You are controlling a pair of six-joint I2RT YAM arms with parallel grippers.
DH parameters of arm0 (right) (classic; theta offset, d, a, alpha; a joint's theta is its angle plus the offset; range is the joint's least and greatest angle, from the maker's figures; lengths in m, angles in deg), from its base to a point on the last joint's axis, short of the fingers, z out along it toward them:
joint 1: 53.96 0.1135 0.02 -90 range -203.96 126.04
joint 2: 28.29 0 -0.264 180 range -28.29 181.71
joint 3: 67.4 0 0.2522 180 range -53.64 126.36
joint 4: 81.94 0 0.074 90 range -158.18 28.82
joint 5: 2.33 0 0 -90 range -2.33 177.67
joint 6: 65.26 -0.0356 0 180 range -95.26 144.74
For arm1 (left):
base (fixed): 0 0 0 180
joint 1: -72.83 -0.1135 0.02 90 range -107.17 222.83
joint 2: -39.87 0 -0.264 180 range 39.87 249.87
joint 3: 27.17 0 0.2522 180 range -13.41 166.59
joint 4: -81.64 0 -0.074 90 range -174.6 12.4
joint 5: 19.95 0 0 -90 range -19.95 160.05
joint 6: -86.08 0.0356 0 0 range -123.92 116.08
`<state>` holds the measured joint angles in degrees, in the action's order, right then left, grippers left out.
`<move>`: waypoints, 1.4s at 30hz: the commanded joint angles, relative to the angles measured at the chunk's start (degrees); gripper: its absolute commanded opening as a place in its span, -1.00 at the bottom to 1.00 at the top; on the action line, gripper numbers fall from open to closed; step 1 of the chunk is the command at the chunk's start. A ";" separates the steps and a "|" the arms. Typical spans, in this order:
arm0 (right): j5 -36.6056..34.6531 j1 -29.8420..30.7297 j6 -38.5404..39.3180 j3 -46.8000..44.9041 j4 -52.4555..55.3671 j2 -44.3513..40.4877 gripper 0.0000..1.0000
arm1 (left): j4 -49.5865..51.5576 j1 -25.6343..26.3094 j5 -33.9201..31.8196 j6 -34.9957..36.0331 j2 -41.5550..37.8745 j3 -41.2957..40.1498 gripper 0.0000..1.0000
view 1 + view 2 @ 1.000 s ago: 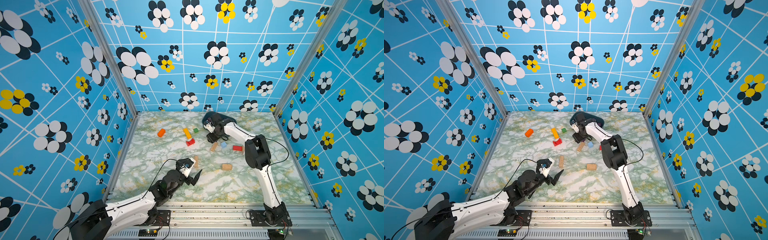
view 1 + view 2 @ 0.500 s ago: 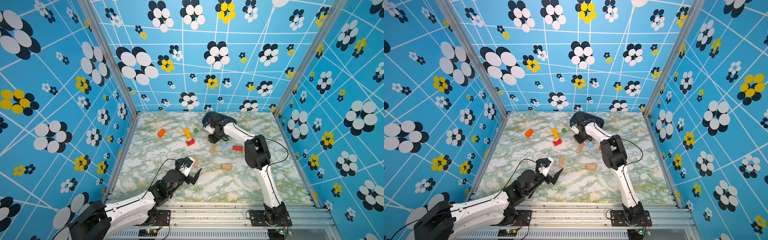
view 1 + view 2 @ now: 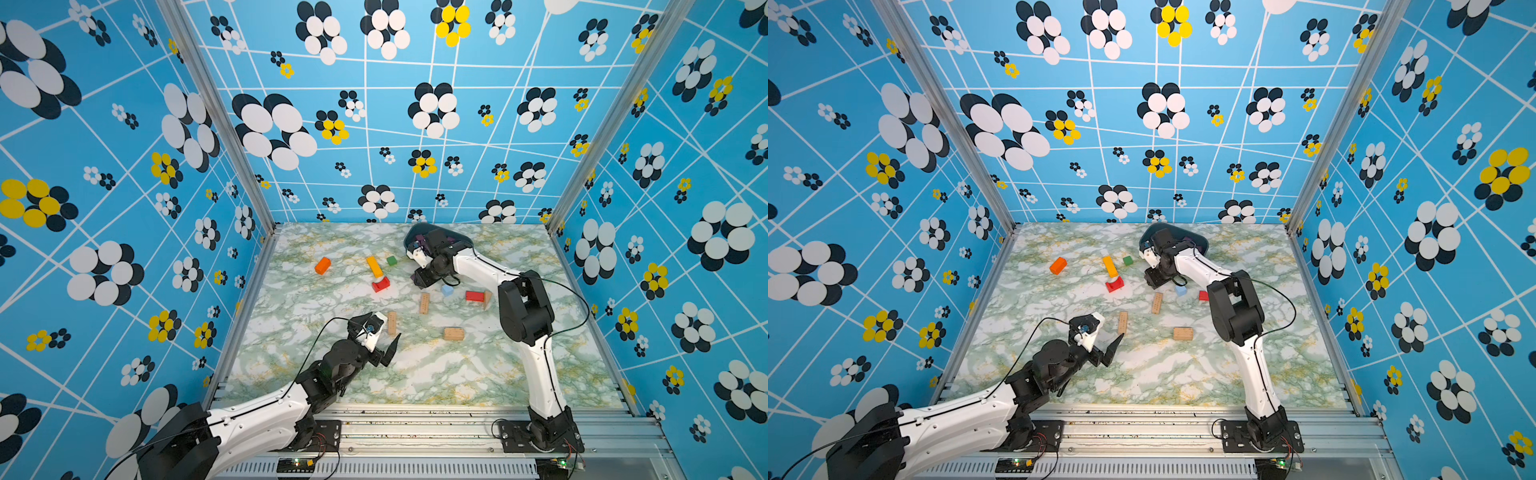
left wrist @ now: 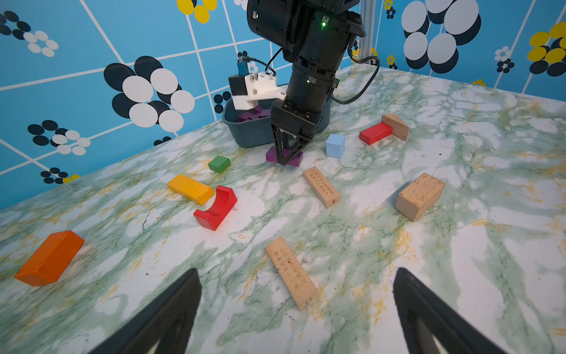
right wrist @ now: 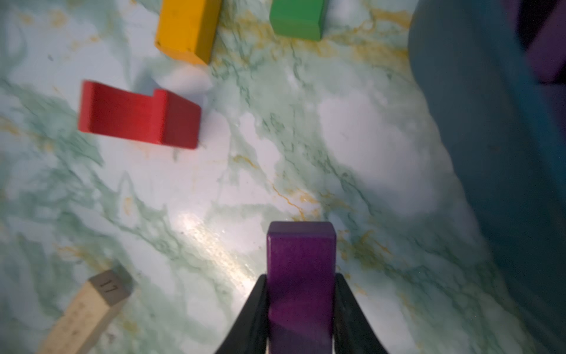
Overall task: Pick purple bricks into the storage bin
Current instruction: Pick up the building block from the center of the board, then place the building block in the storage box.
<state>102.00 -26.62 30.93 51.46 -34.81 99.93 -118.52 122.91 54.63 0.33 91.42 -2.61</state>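
Observation:
I should keep moving my right gripper up over the storage bin's rim (image 4: pixel 250 121) and release inside, as its fingers are square on the purple brick's long sides (image 5: pixel 302 265).
Beside the near wall of the dark teal storage bin (image 3: pixel 462 240) (image 4: pixel 254 133), my right gripper (image 3: pixel 419 281) (image 4: pixel 286 160) (image 5: pixel 301 276) points down at the table. It is shut on a purple brick (image 4: pixel 271 154) (image 5: pixel 301 254) that is lifted just off the marble top, one finger on each long side. Several purple bricks (image 4: pixel 254 116) (image 3: pixel 419 240) lie inside the bin. My left gripper (image 3: pixel 380 338) (image 4: pixel 295 272) hovers low over the near middle of the table, open and holding nothing, with a tan bar (image 4: pixel 291 272) just ahead of it.
Loose blocks lie between the arms: an orange one (image 3: pixel 322 265), a yellow bar (image 3: pixel 374 266), a green cube (image 3: pixel 391 260), a red arch (image 3: pixel 380 284), a light-blue cube (image 3: pixel 447 289), a red bar (image 3: pixel 474 296) against a tan wedge (image 3: pixel 487 300), and tan blocks (image 3: pixel 424 302) (image 3: pixel 453 333).
My right gripper's fingers have closed onto the purple brick beside the bin. The left arm has stayed where it was.

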 commanded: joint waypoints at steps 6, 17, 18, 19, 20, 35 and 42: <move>6.37 -5.22 -11.59 1.06 -9.11 -8.47 -0.47 | -2.01 0.32 -1.62 -0.12 -1.46 -0.96 0.99; 1.52 -12.37 -23.88 9.13 -10.06 0.07 -0.18 | -2.12 0.36 -1.57 -0.12 -1.74 -1.23 0.99; 1.63 -12.60 -24.23 9.91 -9.61 0.63 -0.02 | -2.21 0.35 -1.48 -0.12 -1.50 -1.23 0.99; 1.50 -12.87 -24.63 10.29 -9.55 1.03 0.15 | -2.38 0.35 -1.33 -0.03 -1.05 -1.12 0.99; 1.56 -13.07 -24.90 10.32 -9.72 1.06 0.25 | -2.39 0.34 -1.33 0.14 -0.73 -0.97 0.99; -11.52 -13.45 -21.55 -26.33 -21.56 -29.85 0.67 | -3.26 0.33 -1.74 -0.96 2.02 -0.37 0.99; -24.49 -13.62 -15.53 -52.07 -35.99 -47.26 0.75 | -3.70 0.36 -2.68 -1.22 3.18 -0.35 0.99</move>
<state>85.87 -40.07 11.74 6.78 -62.75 55.48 -120.90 122.91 53.12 -0.13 94.06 -2.96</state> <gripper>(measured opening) 0.873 0.995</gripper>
